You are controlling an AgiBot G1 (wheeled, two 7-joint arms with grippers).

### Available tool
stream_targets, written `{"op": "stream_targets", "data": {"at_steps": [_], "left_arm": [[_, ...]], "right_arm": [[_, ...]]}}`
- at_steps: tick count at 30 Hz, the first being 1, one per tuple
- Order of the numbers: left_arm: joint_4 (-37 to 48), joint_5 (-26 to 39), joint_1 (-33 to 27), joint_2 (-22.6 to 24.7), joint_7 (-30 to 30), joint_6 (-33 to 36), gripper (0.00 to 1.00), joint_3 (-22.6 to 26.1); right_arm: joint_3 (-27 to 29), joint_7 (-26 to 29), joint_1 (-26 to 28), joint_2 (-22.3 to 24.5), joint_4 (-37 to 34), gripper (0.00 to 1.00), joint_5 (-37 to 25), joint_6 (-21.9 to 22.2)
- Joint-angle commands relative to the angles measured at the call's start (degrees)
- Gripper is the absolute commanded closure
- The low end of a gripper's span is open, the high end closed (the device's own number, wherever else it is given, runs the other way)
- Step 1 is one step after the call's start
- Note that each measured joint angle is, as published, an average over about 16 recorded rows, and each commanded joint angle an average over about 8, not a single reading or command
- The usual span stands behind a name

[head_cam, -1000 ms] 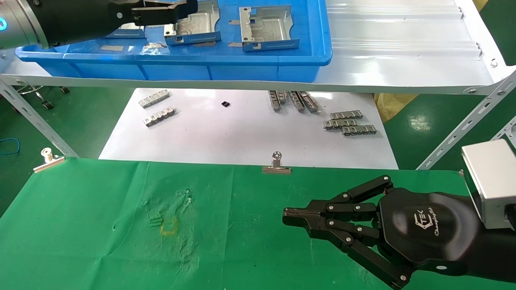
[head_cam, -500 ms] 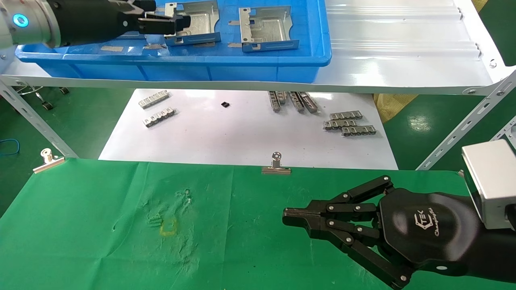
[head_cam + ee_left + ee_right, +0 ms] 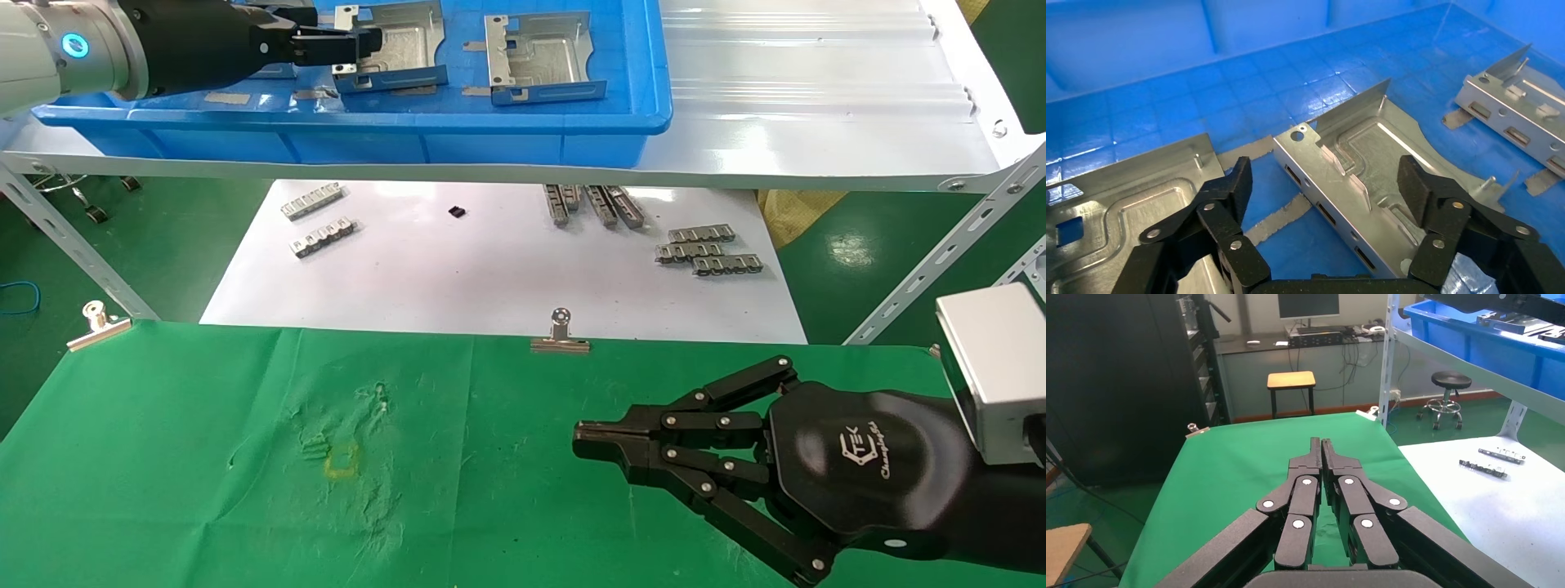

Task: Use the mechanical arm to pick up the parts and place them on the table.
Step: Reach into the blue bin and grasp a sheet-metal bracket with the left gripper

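Note:
The silvery part (image 3: 404, 49) will come loose when I lift, and a tan piece (image 3: 417, 90) will stay in the bin, because it lies flat under the silvery part's edge.
Three silvery parts lie in the blue bin (image 3: 490, 122) on the shelf: one at the left (image 3: 404, 37), one in the middle and one at the right (image 3: 543, 53). My left gripper (image 3: 343, 34) is open over the middle part. In the left wrist view the left gripper (image 3: 1327, 184) straddles that part's folded-up rim (image 3: 1333, 184), one finger (image 3: 1236, 184) outside it and the other (image 3: 1419, 184) over the embossed panel. A second part (image 3: 1119, 208) and a third (image 3: 1517, 104) lie on either side. My right gripper (image 3: 582, 437) is shut and empty, low over the green table (image 3: 204, 457).
The white shelf (image 3: 817, 98) carries the bin above the table's far edge. Below it lies a white sheet (image 3: 490, 278) with grey notched strips (image 3: 707, 249). Binder clips (image 3: 560, 336) hold the cloth. A yellow mark (image 3: 341, 461) sits left of centre.
My left arm has come further into view and its gripper has dropped lower over the middle part, with the fingers spread. The right arm has not moved.

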Motion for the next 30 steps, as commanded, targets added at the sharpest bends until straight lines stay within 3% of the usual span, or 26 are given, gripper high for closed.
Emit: {"op": "stream_targets", "data": {"at_steps": [1,21,30], "left_arm": [[-0.1,-0.2,0.1,0.1,-0.1,-0.4,1.00,-0.1],[-0.7,-1.3,1.4,0.9,-0.4,-2.8,1.00,-0.9],[-3.4,-2.7,0.3,0.2,3.1,-1.5,1.00,-1.9]], "right_arm": [[0.0,0.0,0.0,0.0,0.0,0.00,0.0,0.0],[-0.1,0.0,0.0,0.0,0.0,0.00,0.1,0.0],[-0.1,-0.1,0.0,0.0,0.0,0.00,0.1,0.1]]}}
